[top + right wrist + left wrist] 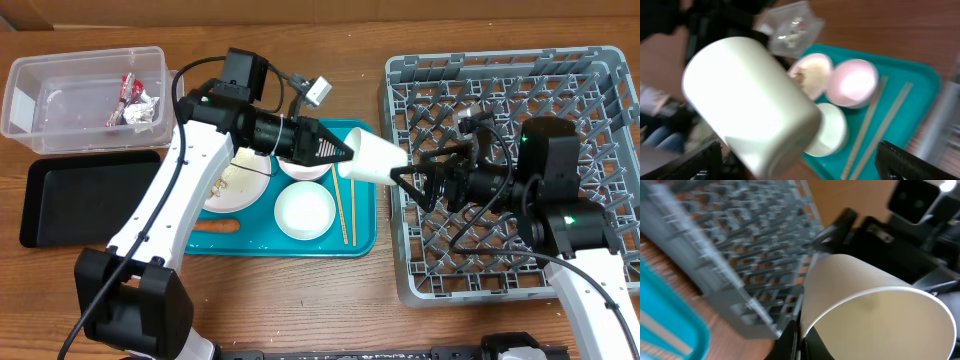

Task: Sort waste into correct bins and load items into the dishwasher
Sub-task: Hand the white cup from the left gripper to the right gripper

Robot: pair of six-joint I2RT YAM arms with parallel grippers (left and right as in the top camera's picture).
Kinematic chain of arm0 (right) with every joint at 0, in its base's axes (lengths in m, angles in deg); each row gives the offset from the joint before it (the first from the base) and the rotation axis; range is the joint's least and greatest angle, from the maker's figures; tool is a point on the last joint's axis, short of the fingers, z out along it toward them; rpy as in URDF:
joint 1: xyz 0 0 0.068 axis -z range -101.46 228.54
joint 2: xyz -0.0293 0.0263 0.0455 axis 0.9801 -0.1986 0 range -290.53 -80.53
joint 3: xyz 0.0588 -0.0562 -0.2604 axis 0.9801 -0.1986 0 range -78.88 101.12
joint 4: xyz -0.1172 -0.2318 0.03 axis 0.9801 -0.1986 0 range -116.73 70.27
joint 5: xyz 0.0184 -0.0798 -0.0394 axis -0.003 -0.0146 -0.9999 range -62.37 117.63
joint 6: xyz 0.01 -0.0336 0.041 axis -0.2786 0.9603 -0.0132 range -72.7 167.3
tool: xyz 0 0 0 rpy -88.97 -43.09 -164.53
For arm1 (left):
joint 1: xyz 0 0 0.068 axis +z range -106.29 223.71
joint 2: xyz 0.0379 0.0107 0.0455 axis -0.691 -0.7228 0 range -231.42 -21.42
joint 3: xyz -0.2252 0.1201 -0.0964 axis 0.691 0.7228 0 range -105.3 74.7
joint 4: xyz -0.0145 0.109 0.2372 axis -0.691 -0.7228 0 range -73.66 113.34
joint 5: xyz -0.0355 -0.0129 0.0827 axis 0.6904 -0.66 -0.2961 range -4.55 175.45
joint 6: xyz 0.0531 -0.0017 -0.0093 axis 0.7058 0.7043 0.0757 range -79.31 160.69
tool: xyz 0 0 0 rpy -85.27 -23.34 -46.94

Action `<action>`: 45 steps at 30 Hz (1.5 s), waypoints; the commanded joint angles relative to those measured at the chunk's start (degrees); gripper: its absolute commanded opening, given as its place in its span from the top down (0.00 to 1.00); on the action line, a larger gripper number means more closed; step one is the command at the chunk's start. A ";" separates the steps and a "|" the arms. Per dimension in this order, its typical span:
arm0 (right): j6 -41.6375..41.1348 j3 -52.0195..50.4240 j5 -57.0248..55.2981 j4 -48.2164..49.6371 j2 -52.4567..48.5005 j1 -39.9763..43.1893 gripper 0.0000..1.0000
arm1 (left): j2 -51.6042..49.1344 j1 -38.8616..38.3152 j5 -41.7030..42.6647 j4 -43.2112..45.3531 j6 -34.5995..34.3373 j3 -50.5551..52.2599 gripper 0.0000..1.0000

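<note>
The small white cup is held by its rim in my left gripper, far from the rack's outer corner (612, 262), so my right gripper should grab the cup's closed end (396, 163) and load the cup.
My left gripper (343, 155) is shut on the rim of the small white cup (372, 158) and holds it on its side in the air between the teal tray and the grey dish rack (590, 70). In the left wrist view the fingers (800, 342) pinch the cup's wall (875, 315), with the rack (740, 255) behind. My right gripper (412, 186) is open at the cup's closed end. In the right wrist view its open fingers (805, 165) flank the cup (750, 100). The plate with rice scraps (235, 188), two bowls (305, 211), chopsticks (345, 205) and carrot stick (215, 226) lie on the tray.
The teal tray (365, 235) sits at table centre. The clear tub (60, 80) at the back left holds the red wrapper (127, 90) and foil ball (143, 112). The black tray (70, 200) lies in front of the tub. The rack fills the right side.
</note>
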 commanded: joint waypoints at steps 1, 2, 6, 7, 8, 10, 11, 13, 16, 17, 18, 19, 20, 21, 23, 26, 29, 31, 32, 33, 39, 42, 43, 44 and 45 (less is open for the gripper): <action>3.02 1.44 14.69 2.25 -1.29 -0.02 0.00 | -0.17 -1.22 7.67 1.03 0.52 -1.01 0.96; 3.04 1.44 15.56 2.73 -1.55 -0.02 0.00 | -0.17 -1.49 7.67 1.07 0.44 -1.01 0.96; 5.88 1.44 21.53 3.80 -2.21 -0.20 0.00 | -0.17 -2.25 10.82 2.27 0.44 -1.01 0.96; 5.99 1.44 22.40 3.93 -2.21 -0.20 0.00 | -0.17 -2.36 11.10 2.82 -0.13 -1.01 0.96; 5.97 1.42 22.62 3.98 -2.21 -0.20 0.01 | -0.17 -2.56 11.08 3.21 -0.90 -1.01 0.96; 5.97 1.42 22.60 3.98 -2.21 -0.20 0.06 | -0.17 -2.80 11.08 3.56 -1.53 -1.01 0.96; 5.97 1.44 22.58 4.00 -2.21 -0.20 0.12 | -0.17 -3.02 11.08 3.56 -1.53 -1.01 0.96; 5.97 1.44 22.58 4.70 -2.21 -0.20 0.17 | -0.17 -3.32 11.04 3.54 -1.51 -1.01 0.96; 5.95 1.44 22.58 5.73 -2.21 -0.20 0.25 | -0.17 -3.69 11.04 3.56 -1.51 -1.01 0.96; 5.95 1.44 22.58 5.95 -2.21 -0.20 0.27 | -0.17 -3.74 10.80 3.54 -1.51 -1.01 0.96; 5.95 1.42 22.58 6.10 -2.21 -0.20 0.29 | -0.17 -3.76 10.21 3.54 -1.53 -1.01 0.96; 5.95 1.42 22.56 6.14 -2.21 -0.20 0.30 | -0.17 -3.76 10.01 3.54 -1.53 -1.01 0.96; 5.95 1.44 22.56 6.27 -2.21 -0.20 0.30 | -0.17 -3.74 10.03 3.54 -1.55 -1.01 0.96; 5.95 1.42 22.56 6.32 -2.21 -0.20 0.31 | -0.17 -3.76 10.01 3.54 -1.90 -1.01 0.96; 5.95 1.44 22.53 6.36 -2.21 -0.20 0.32 | -0.17 -3.76 10.03 3.52 -2.05 -1.01 0.96; 5.95 1.44 22.27 6.71 -2.21 -0.20 0.34 | -0.17 -3.76 10.01 3.50 -2.19 -1.01 0.96; 5.92 1.42 21.33 6.95 -2.21 -0.20 0.35 | -0.17 -3.76 9.99 3.32 -2.19 -1.01 0.96; 5.92 1.44 20.52 6.97 -2.21 -0.20 0.34 | -0.17 -3.76 9.99 3.19 -2.16 -1.01 0.96; 5.92 1.44 20.20 6.97 -2.21 -0.20 0.34 | -0.17 -3.76 9.99 3.15 -2.16 -1.01 0.96; 5.92 1.44 19.69 6.97 -2.21 -0.20 0.30 | -0.17 -3.76 9.99 3.13 -2.16 -1.01 0.96; 5.77 1.44 19.45 10.05 -2.21 -0.20 0.22 | -0.17 -3.76 9.97 3.13 -2.14 -1.01 0.96; 5.75 1.44 19.47 11.23 -2.21 -0.20 0.23 | -0.17 -3.76 9.97 3.13 -2.14 -1.01 0.96; 5.75 1.44 19.47 11.21 -2.21 -0.20 0.23 | -0.17 -3.76 9.97 3.13 -2.14 -1.01 0.96; 5.75 1.42 19.47 11.08 -2.21 -0.20 0.24 | -0.17 -3.76 9.97 3.15 -2.14 -1.01 0.96; 5.75 1.44 19.50 10.91 -2.21 -0.20 0.26 | -0.17 -3.76 9.97 3.15 -2.14 -1.01 0.96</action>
